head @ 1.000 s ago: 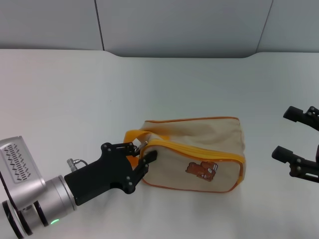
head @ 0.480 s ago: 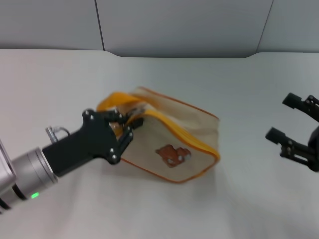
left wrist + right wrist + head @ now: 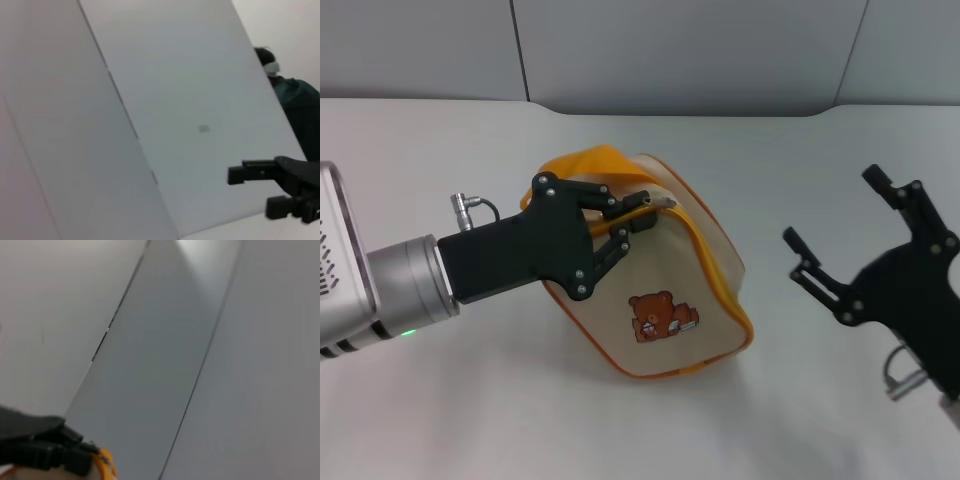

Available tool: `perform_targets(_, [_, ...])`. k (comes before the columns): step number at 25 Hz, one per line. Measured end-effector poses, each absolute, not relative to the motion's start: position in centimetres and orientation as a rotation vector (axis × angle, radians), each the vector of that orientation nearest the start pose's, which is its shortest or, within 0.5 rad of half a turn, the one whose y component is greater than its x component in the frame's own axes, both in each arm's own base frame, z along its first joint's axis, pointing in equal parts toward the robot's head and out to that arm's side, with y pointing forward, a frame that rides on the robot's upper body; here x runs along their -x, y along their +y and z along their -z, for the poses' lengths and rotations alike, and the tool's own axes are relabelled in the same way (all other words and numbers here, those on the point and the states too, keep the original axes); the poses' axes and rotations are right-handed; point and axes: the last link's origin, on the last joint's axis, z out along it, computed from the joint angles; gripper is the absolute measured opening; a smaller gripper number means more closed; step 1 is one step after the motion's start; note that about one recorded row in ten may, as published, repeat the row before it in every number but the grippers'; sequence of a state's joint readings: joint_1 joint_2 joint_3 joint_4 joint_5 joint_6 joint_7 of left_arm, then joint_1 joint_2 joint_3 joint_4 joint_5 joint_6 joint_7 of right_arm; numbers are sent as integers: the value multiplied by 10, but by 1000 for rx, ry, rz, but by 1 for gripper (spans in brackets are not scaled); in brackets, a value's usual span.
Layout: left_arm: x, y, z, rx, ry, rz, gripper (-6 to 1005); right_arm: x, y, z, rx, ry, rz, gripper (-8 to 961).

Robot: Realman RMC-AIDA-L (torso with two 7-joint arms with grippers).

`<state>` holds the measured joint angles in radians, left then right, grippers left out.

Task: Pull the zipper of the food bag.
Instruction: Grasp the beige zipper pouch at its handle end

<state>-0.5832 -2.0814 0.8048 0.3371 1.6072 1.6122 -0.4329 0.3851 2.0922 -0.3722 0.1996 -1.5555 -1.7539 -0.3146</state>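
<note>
The food bag tilts on its end with my left gripper holding it beside the zipper pull (image 3: pixel 662 201), so my right gripper should close in, grip the zipper pull and draw it along the bag (image 3: pixel 714 225).
The beige food bag (image 3: pixel 665 280) with a brown bear print (image 3: pixel 663 316) stands tilted on its end in the head view. Its orange strap handle (image 3: pixel 582 163) loops up behind my left gripper. The orange zipper (image 3: pixel 715 265) runs down the bag's right edge, and its silver pull tab (image 3: pixel 666 201) shows at the top. My left gripper (image 3: pixel 640 213) is shut on the bag's top end at the pull tab. My right gripper (image 3: pixel 832 210) is open to the right of the bag, apart from it. It also shows in the left wrist view (image 3: pixel 272 190).
The white table (image 3: pixel 440 140) carries the bag. Grey wall panels (image 3: pixel 690 50) stand behind it. A person (image 3: pixel 292 115) shows at the edge of the left wrist view. The right wrist view shows my left gripper's black fingers (image 3: pixel 47 445) and a bit of orange (image 3: pixel 105 460).
My left gripper has lifted and swung the bag's end up and away, turning the bag onto its end. My right gripper has moved left toward the bag.
</note>
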Motion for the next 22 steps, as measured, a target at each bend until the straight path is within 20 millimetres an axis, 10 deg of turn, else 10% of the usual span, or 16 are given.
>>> perform_targets(10, [220, 325, 31, 2448, 440, 923, 107, -225, 247, 58, 1669, -330, -862, 841])
perform_targets(22, [187, 347, -11, 2364, 839, 749, 95, -271, 261, 38, 1696, -15, -851, 840])
